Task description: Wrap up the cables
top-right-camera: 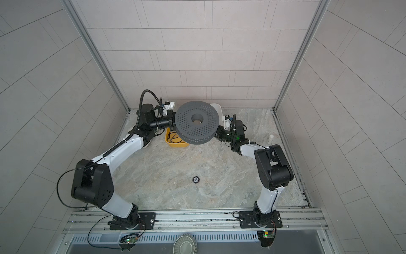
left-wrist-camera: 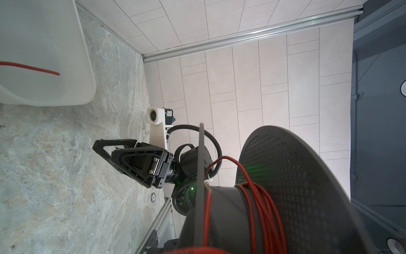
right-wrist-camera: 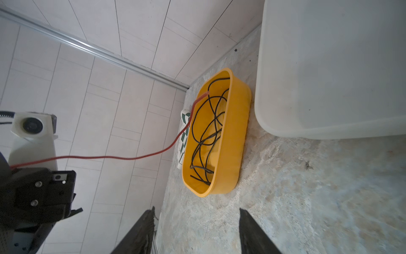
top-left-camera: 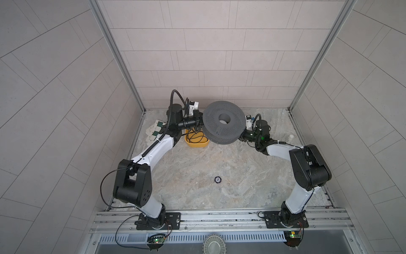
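My open right gripper should keep on its way because the red cable's loose end (right-wrist-camera: 206,94) hangs clear of the yellow tub. It should move on toward that end (right-wrist-camera: 204,96) until its fingers close around it.
A grey perforated spool (top-left-camera: 224,125) (top-right-camera: 197,122) hangs above the back of the table. My left gripper (top-left-camera: 199,123) is shut on its left flange. In the left wrist view, several turns of the red cable (left-wrist-camera: 263,209) lie around the spool's hub. In the right wrist view, the same red cable (right-wrist-camera: 109,157) runs slack from the left gripper to a free end in the air, in front of the yellow tub (right-wrist-camera: 239,123). My right gripper (left-wrist-camera: 103,151) (right-wrist-camera: 197,231) stands open and empty below the spool, apart from it. In both top views the spool hides its fingers.
The yellow tub (top-left-camera: 197,144) holds a tangled thin black cable (right-wrist-camera: 208,132). A large white tub (right-wrist-camera: 329,66) (left-wrist-camera: 44,44) stands at the back, and the red cable's free end (left-wrist-camera: 30,67) hangs in the air. Checkered cards (top-left-camera: 153,130) lie at the left. A small round disc (top-left-camera: 218,179) sits mid-table.
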### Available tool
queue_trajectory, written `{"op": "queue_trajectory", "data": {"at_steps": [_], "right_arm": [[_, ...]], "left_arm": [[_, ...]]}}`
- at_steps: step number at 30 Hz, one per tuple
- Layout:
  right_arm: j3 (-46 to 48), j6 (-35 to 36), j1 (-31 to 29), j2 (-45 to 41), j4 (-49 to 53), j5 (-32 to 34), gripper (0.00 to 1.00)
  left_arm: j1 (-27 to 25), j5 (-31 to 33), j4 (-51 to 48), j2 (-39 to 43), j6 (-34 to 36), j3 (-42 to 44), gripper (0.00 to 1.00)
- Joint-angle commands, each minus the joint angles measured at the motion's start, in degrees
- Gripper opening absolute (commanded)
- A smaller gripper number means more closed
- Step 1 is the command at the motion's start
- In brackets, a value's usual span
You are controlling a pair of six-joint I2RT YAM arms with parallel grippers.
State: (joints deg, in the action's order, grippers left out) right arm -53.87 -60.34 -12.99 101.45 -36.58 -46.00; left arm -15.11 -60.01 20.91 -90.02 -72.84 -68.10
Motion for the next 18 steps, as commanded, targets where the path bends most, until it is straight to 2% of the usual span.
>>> {"op": "queue_trajectory", "data": {"at_steps": [1,12,18], "right_arm": [[-1.4,-6.6,-0.3,1.8,-6.4,2.8,0.63],[-7.2,-14.5,-1.8,9.6,-11.6,6.3,0.64],[-11.3,-14.6,-3.5,12.0,-10.4,7.7,0.63]], "left_arm": [[0.3,-1.6,5.5,3.2,-1.8,-0.2,0.0],[0.3,-1.8,6.0,3.9,-2.7,0.2,0.0],[0.2,-1.5,6.8,4.5,-3.4,1.2,0.0]]}}
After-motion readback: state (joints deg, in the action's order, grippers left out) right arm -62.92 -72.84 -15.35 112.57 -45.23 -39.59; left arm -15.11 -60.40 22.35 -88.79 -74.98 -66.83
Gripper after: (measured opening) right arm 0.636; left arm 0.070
